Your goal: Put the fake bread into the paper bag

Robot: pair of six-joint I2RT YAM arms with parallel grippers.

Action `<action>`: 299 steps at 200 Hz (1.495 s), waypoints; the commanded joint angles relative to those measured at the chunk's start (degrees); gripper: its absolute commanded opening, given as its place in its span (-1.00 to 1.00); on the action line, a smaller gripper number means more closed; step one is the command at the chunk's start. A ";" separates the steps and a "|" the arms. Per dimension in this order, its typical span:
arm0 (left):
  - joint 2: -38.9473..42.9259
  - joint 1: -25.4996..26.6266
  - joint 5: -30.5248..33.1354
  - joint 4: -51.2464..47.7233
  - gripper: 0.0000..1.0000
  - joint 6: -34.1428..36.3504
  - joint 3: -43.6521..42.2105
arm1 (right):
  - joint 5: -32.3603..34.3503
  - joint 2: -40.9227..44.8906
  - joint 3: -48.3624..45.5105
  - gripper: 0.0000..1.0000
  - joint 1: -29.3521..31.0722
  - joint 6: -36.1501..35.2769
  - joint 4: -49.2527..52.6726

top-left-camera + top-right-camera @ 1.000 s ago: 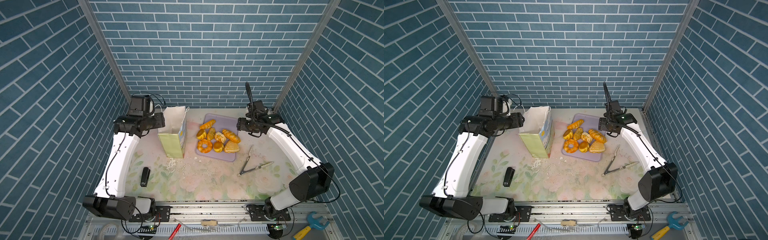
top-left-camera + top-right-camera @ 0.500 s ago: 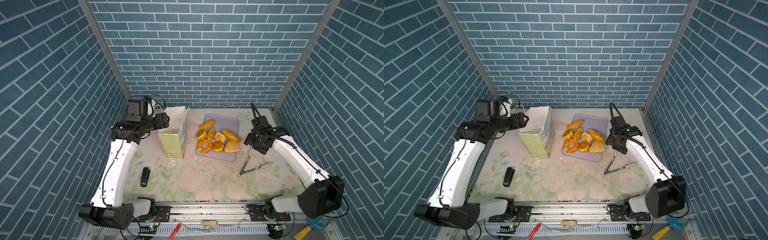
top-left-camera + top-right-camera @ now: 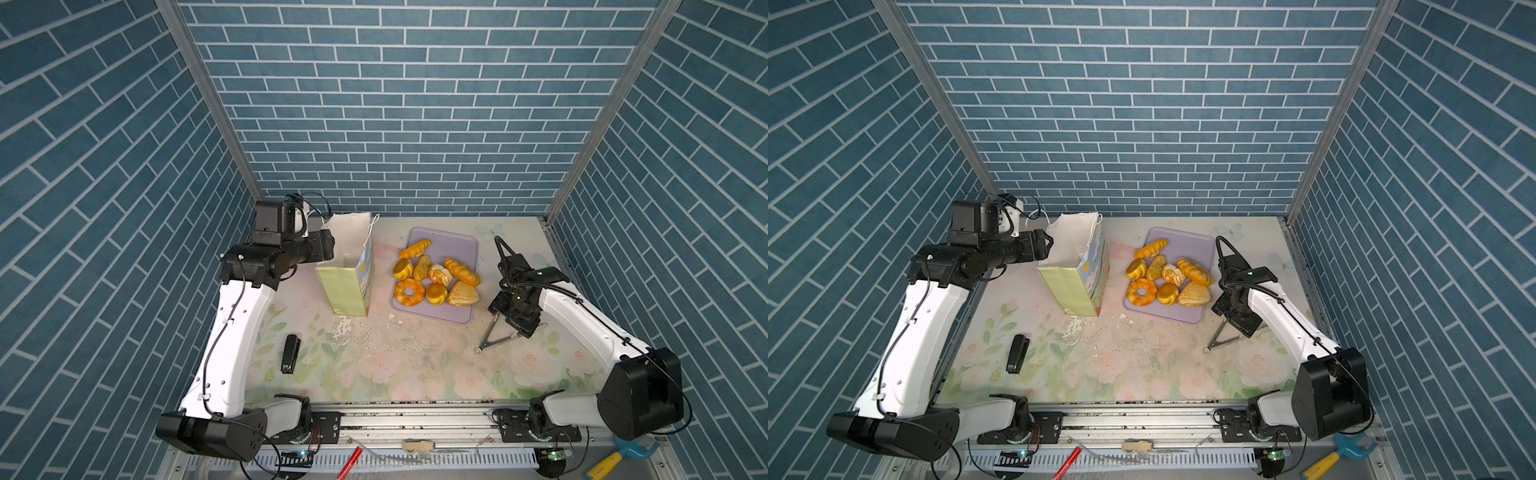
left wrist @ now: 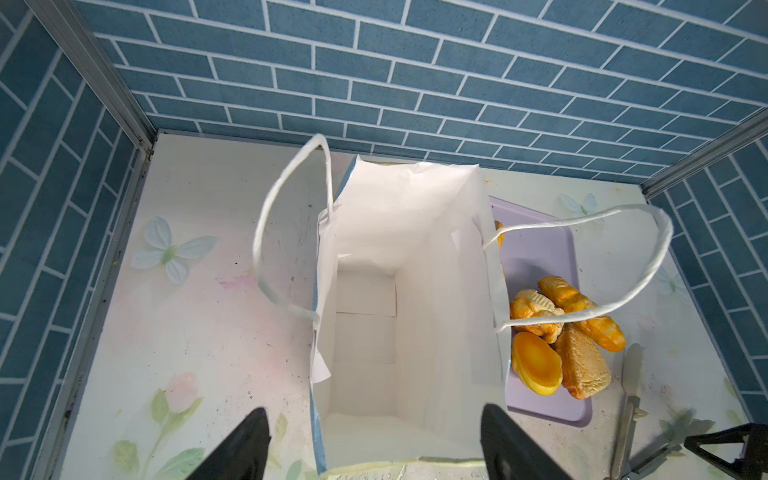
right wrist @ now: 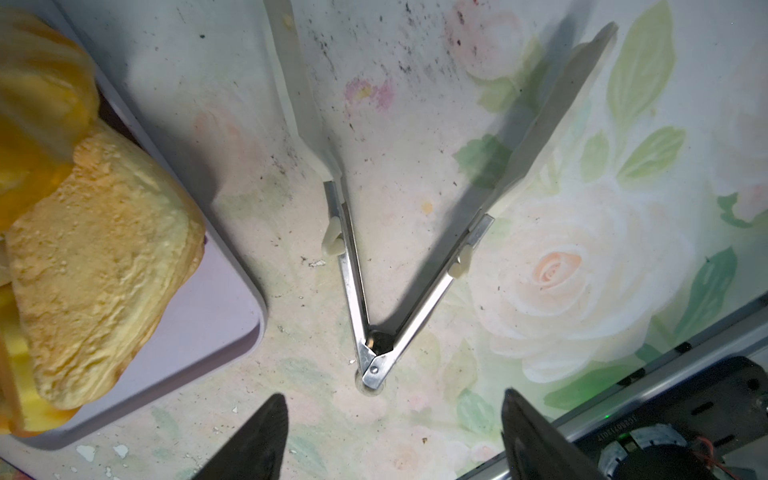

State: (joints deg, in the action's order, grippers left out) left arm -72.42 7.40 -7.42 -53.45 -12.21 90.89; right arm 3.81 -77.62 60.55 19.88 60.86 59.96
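Note:
I should pull the paper bag [image 3: 345, 286] closer by its rim [image 3: 328, 268] with my left gripper, as it's far back beside the tray, before my right gripper takes the tongs.
Several glossy golden pieces of fake bread [image 3: 436, 278] [image 3: 1167, 278] lie on a lilac tray [image 3: 457, 245] [image 3: 1192, 245]. The pale green paper bag [image 3: 347, 286] [image 3: 1073, 286] stands upright to the tray's left, its mouth wide. In the left wrist view the paper bag [image 4: 374, 232] shows only white paper inside. My left gripper [image 4: 376, 415] [image 3: 329, 245] is open at the bag's upper left rim, one finger on each side of its near end. My right gripper [image 5: 394, 401] [image 3: 524, 330] hangs open just above metal tongs [image 5: 353, 270], holding nothing. A triangular piece [image 5: 95, 266] lies nearby.
The tongs [image 3: 494, 338] [image 3: 1223, 338] lie spread in a V on the floral mat, right of the tray's front corner. A black stapler [image 3: 290, 353] [image 3: 1017, 353] lies front left. Crumbs dot the mat before the bag. Brick walls close three sides.
My left gripper has shifted toward the bag's rim and opened wider. My right arm has swung from the tray's far side down to the tongs, its jaws widening.

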 commanded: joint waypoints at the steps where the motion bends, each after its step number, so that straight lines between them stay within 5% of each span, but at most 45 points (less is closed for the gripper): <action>1: 0.99 -0.19 2.59 -2.72 0.62 2.33 -1.04 | -0.64 -0.25 -1.16 0.63 0.33 3.89 1.41; 46: 0.57 -0.18 5.49 -6.57 0.61 3.79 -3.56 | -2.35 -0.37 -5.09 0.70 0.31 5.77 -1.79; 111: -2.45 -0.14 5.70 -7.37 0.28 2.55 -6.25 | -2.66 -1.36 -4.45 0.70 0.34 4.66 -3.16; 204: -5.94 -0.13 7.85 -3.09 0.39 -2.77 -3.98 | -2.05 -1.32 -2.99 0.67 0.72 2.32 -5.00; 224: -7.22 -0.10 7.68 -3.00 0.24 -3.28 -3.42 | 0.82 -0.54 -0.27 0.65 1.84 0.68 -3.23; 299: -6.53 -0.17 4.53 -4.86 -0.81 -5.44 -3.36 | 4.77 -0.40 7.01 0.64 4.24 -2.48 0.26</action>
State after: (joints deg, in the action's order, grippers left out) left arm -80.09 7.40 -0.69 -56.90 -16.40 86.02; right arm 5.87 -78.13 65.49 23.27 59.61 56.93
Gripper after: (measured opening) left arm 0.129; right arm 0.821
